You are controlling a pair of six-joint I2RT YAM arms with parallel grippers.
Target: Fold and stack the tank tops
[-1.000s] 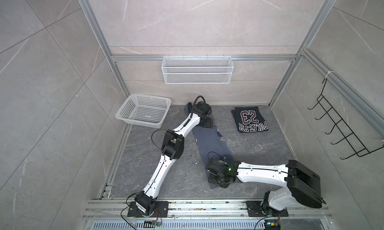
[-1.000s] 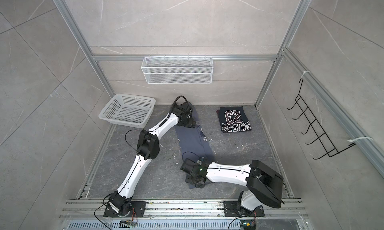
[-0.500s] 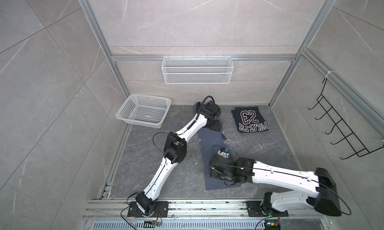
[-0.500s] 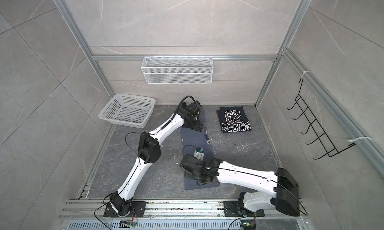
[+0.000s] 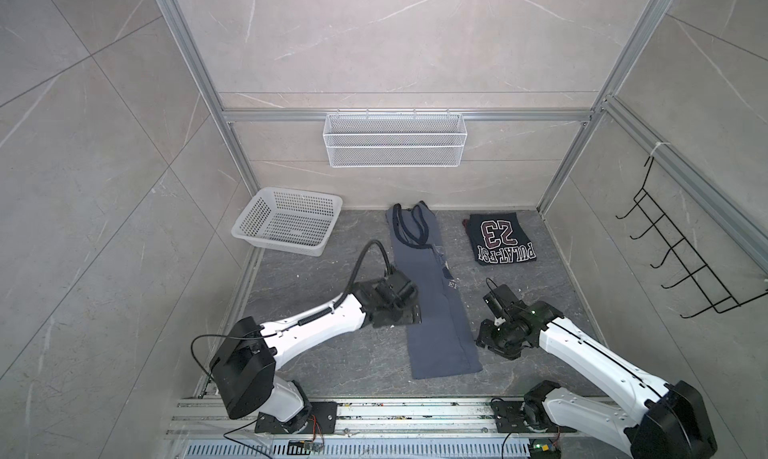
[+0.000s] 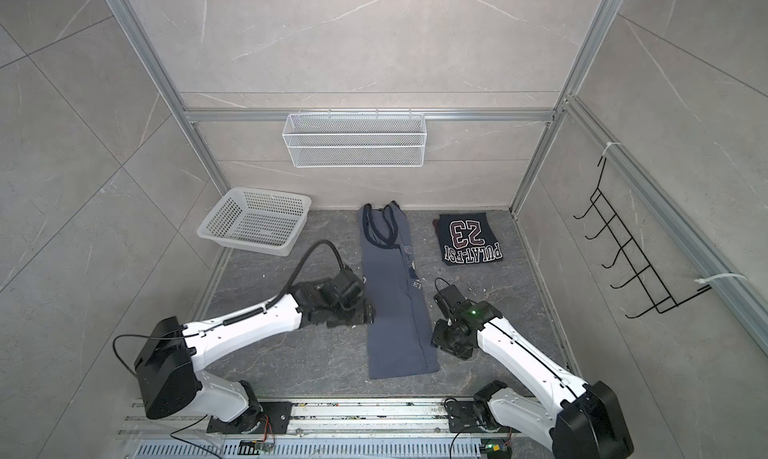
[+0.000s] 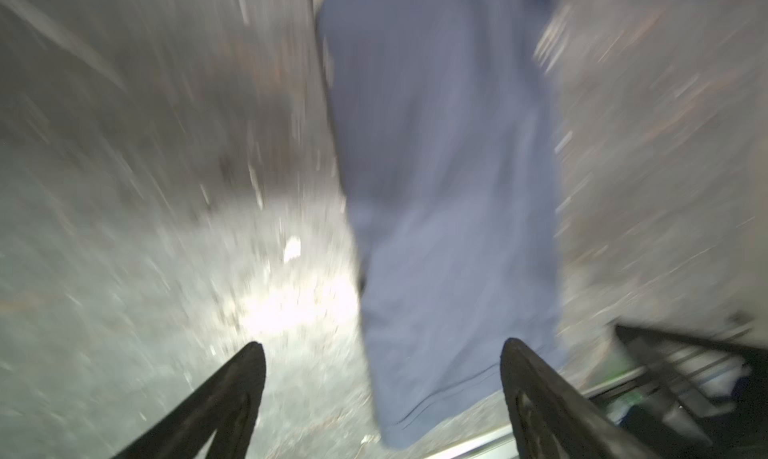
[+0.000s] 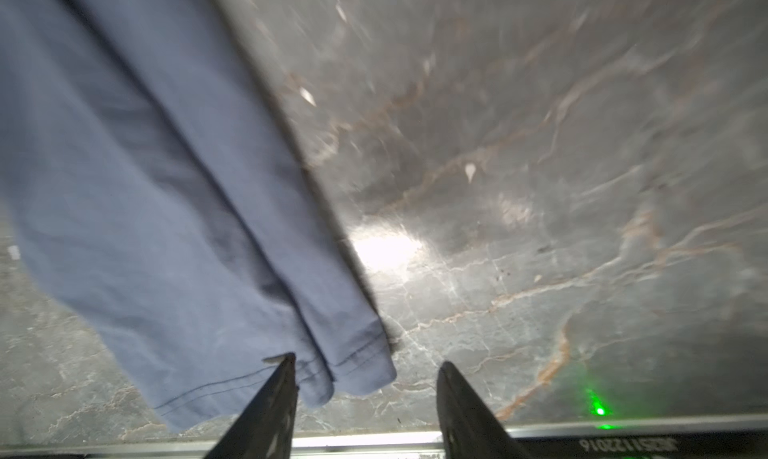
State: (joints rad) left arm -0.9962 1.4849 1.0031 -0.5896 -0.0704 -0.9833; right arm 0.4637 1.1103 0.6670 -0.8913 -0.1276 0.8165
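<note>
My gripper will bring hidden lettering into view when it folds the tank top, because pale print [image 5: 452, 281] shows along the slate blue-grey tank top's edge [image 5: 438, 323].
The slate blue-grey tank top [image 5: 434, 307] [image 6: 395, 311] lies flat as a long narrow strip down the middle of the floor, straps toward the back wall. The dark navy tank top [image 5: 500, 239] [image 6: 469, 239] rests folded at the back right, white lettering up. My left gripper [image 5: 405, 313] [image 7: 382, 344] hovers open at the strip's left edge, holding nothing. My right gripper [image 5: 484, 340] [image 8: 368, 359] is open just right of the strip, above its near hem corner [image 8: 357, 369], also holding nothing.
A white perforated basket [image 5: 286, 224] stands at the back left. A wire shelf [image 5: 395, 145] hangs on the back wall and a black hook rack [image 5: 681, 266] on the right wall. The arms' rail [image 5: 374, 411] runs along the front.
The left gripper has drawn back from the strap end to the strip's middle. The right arm has swung off the cloth to its right side. The blue-grey top now lies longer and straighter.
</note>
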